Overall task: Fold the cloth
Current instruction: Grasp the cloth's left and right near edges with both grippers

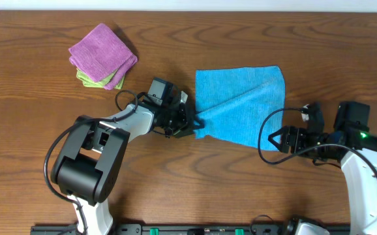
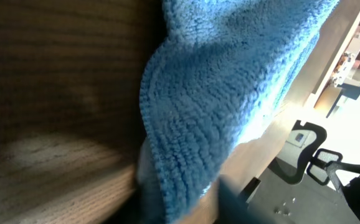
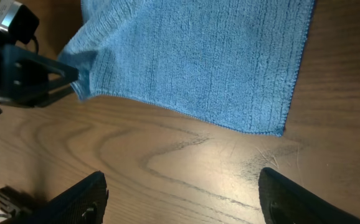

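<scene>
Only my left gripper is holding the cloth's near edge [image 1: 234, 140]. My right gripper should pinch the cloth's loose near corner [image 1: 274, 147] before both grippers fold the cloth's edge over.
The sky-blue cloth [image 1: 241, 104] lies flat on the wooden table, right of centre, with a diagonal crease. My left gripper [image 1: 190, 122] is shut on the cloth's near-left corner, at table level. In the left wrist view the blue terry cloth [image 2: 223, 81] takes up the middle of the frame and runs down between the jaws [image 2: 183, 199]. My right gripper [image 1: 281, 139] is open and empty, just right of the cloth's near-right corner. The right wrist view shows the cloth [image 3: 198, 56] ahead of its spread fingers [image 3: 183, 190], with bare wood between them.
A folded purple cloth [image 1: 102, 52] sits on a folded green cloth [image 1: 89, 79] at the back left of the table. The left arm's black body [image 1: 87, 160] lies along the front left. The right arm [image 1: 364, 170] occupies the front right corner.
</scene>
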Tool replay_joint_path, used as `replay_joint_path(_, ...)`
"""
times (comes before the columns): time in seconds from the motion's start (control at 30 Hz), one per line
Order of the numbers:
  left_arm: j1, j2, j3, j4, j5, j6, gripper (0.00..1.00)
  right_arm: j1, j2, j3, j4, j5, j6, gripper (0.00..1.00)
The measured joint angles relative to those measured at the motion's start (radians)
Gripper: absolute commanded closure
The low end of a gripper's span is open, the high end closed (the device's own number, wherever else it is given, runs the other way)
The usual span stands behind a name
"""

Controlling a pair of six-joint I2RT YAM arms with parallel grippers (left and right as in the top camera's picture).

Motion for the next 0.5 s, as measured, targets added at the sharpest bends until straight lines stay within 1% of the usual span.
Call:
replay_joint_path(0.17, 0.002, 0.000, 0.000, 0.034, 0.009, 0.000, 0.94, 0.000, 0.000, -0.006, 0.020, 0.009, 0.002, 0.22)
replay_joint_path(0.23, 0.007, 0.000, 0.000, 0.057, 0.028, 0.000, 0.94, 0.000, 0.000, -0.024, 0.054, 0.023, 0.014, 0.22)
replay_joint_path(0.43, 0.047, 0.000, 0.000, 0.063, 0.102, 0.023, 0.94, 0.000, 0.000, -0.162, 0.246, 0.046, 0.092, 0.22)
replay_joint_path(0.5, 0.058, 0.000, 0.000, 0.055, 0.124, 0.031, 0.94, 0.000, -0.001, -0.209, 0.298, 0.048, 0.129, 0.24)
